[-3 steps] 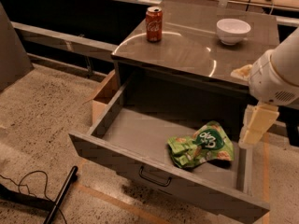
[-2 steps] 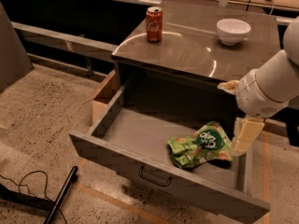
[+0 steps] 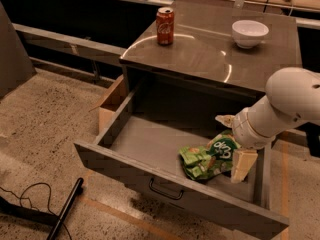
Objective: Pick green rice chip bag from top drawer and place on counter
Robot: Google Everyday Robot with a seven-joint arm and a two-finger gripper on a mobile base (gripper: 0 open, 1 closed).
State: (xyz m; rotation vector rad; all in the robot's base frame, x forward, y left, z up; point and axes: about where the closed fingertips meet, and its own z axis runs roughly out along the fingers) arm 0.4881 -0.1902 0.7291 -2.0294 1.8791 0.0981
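Observation:
The green rice chip bag shows a puffed, creased middle, so its loose end will stick out from the robot's gripper rather than hang down when the robot lifts the bag.
The green rice chip bag lies crumpled in the right front part of the open top drawer, its dark green logo facing up. My gripper has come down into the drawer from the right on a white arm. It is open, with one cream finger behind the bag's right end and the other finger in front of it. The fingers straddle the bag's logo end. The counter is the glossy top of the cabinet behind the drawer.
A red soda can stands at the counter's back left and a white bowl at its back right. A cardboard box sits left of the cabinet. A black pole and cable lie on the floor at the front left.
My gripper has moved left and down from the drawer's right edge into the drawer, and its fingers now straddle the bag's right end. The bag has not moved.

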